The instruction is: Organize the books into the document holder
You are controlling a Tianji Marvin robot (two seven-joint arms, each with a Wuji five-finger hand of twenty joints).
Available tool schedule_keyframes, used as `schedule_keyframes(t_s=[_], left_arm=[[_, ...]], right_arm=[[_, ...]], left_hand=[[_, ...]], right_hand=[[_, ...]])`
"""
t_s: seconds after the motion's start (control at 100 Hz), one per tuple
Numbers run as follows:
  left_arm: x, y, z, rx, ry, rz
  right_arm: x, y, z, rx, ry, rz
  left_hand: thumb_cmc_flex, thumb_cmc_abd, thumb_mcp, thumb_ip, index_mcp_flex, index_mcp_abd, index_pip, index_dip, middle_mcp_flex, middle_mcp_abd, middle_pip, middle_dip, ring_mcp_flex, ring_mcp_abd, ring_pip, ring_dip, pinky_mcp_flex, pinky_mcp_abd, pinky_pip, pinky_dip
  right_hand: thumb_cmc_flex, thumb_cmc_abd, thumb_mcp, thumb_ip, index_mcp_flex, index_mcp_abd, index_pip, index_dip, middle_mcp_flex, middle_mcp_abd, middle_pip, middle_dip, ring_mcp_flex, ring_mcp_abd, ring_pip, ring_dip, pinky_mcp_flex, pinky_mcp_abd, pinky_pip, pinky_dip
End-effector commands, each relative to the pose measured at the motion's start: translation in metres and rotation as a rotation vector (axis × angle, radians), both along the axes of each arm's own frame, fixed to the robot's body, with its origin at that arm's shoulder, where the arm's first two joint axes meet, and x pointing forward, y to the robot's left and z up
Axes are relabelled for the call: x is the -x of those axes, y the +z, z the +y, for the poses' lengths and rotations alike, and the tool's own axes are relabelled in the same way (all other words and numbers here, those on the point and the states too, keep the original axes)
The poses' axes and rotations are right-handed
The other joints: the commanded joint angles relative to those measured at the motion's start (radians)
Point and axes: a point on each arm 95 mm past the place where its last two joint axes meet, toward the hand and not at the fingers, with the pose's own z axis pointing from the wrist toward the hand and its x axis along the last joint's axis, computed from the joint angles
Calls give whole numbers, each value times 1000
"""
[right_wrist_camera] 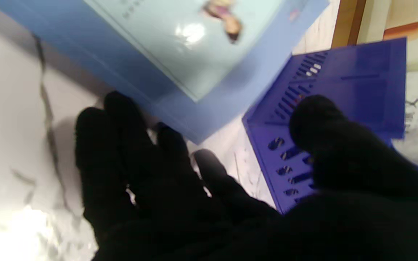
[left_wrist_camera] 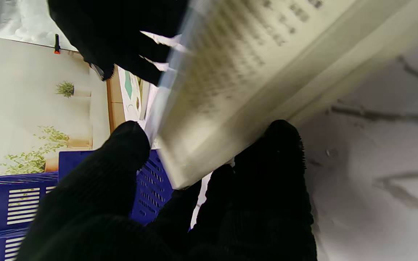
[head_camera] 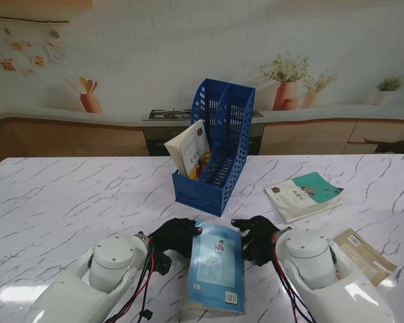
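The book (head_camera: pixel 217 269) will hang flat and shut when I pick it up by its top edge, because the light blue book's raised corner (right_wrist_camera: pixel 195 128) stays straight.
The blue document holder (head_camera: pixel 219 151) stands upright at mid-table, and a cream book (head_camera: pixel 188 149) leans out of its left slot. Nearer to me, a light blue book (head_camera: pixel 217 268) lies between my two black-gloved hands. My left hand (head_camera: pixel 176 236) grips the book's left edge; in the left wrist view the fingers (left_wrist_camera: pixel 278 152) are under the raised page block (left_wrist_camera: pixel 238 83) and the thumb (left_wrist_camera: pixel 122 152) is beside it. My right hand (head_camera: pixel 256 239) rests at the book's far right corner with fingers (right_wrist_camera: pixel 122 145) spread and touching the cover's edge (right_wrist_camera: pixel 194 108). The holder (right_wrist_camera: pixel 339 90) is just beyond.
A teal-covered book (head_camera: pixel 304 195) lies on the marble table (head_camera: pixel 67 202) to the right of the holder. A brown book (head_camera: pixel 365 254) lies near my right forearm. A counter and wall run behind the table.
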Motion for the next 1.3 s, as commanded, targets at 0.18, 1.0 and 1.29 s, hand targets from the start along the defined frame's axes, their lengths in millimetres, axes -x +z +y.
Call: schedule_keyframes(t_s=[0.18,1.0,1.29], left_arm=[[29,-32,-18,68,-36,123],[24,-28,-20,84,146,60],[23,-24,-23,92,159,22]], right_arm=[[21,-28,26,-54,20,69],[18,-22,12,-8,201,82],[17,-21,9,-34,244,54]], left_hand=[[41,-91,88,20,24,-29,26,7,-20,35,-192,-117,-55,68,-24,39,38,51,64,35],[306,-303,323,-74,205,-271,846,228,669,-213,-175,434,322,-46,135,318,343,-197,285,-104],[322,-276,265,-62,197,-270,836,221,650,-201,-180,417,267,12,143,335,267,-110,315,-68]], right_hand=[[19,-48,44,10,-5,-50,28,37,-57,-85,-320,-128,-98,-239,-380,-137,-11,-222,-6,-13],[411,-371,250,-132,187,-303,331,351,214,-311,-3,72,121,-412,204,157,351,-333,232,159],[520,-291,478,-208,470,-568,840,507,463,-446,41,284,237,-524,457,333,498,-339,340,338]])
